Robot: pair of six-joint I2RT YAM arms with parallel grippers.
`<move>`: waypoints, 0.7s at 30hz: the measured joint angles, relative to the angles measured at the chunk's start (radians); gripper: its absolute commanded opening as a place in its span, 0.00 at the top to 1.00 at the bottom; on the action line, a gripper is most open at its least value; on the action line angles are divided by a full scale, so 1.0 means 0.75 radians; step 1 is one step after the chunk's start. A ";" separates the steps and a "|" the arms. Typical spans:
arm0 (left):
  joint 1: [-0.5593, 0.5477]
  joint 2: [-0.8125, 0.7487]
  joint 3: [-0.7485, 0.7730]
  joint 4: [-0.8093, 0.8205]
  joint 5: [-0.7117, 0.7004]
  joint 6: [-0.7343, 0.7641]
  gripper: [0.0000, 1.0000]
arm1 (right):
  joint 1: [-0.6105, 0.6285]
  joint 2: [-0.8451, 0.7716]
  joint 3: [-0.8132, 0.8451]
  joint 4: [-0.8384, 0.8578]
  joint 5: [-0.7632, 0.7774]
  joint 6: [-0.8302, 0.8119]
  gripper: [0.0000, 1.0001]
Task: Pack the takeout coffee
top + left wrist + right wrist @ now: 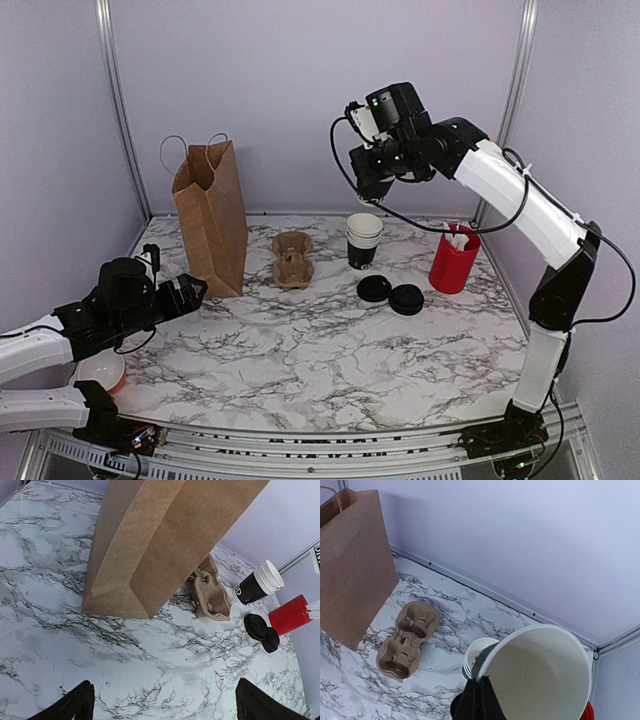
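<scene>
My right gripper should go on carrying the black paper cup [373, 187] to the open front marble [322, 360] until the cup's base rests, because the cup hangs by its rim, clear of the stack.
My right gripper [481, 700] is shut on the rim of a single black paper cup [540, 675] with a white inside and no lid, held in the air above the stack of lidless cups [476, 655]. In the top view the gripper [372, 182] hangs high over that stack [364, 240]. No lidded cup shows. Two loose black lids [374, 289] [406, 299] lie in front of the stack. The brown paper bag [212, 215] stands upright at the back left. My left gripper [165, 707] is open and empty, low over the table near the bag's foot.
A cardboard cup carrier [293, 258] lies between the bag and the stack. A red container [453, 260] with white packets stands at the right. A white bowl [100, 372] sits by the left arm at the near left edge.
</scene>
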 measured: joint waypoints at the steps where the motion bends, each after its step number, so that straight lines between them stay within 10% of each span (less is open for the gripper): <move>1: 0.000 0.002 0.000 0.004 0.000 0.000 0.01 | 0.016 -0.033 -0.041 0.003 -0.001 0.001 1.00; 21: 0.000 0.080 0.000 0.078 0.015 -0.015 0.01 | 0.475 -0.414 -0.999 0.151 -0.008 0.268 1.00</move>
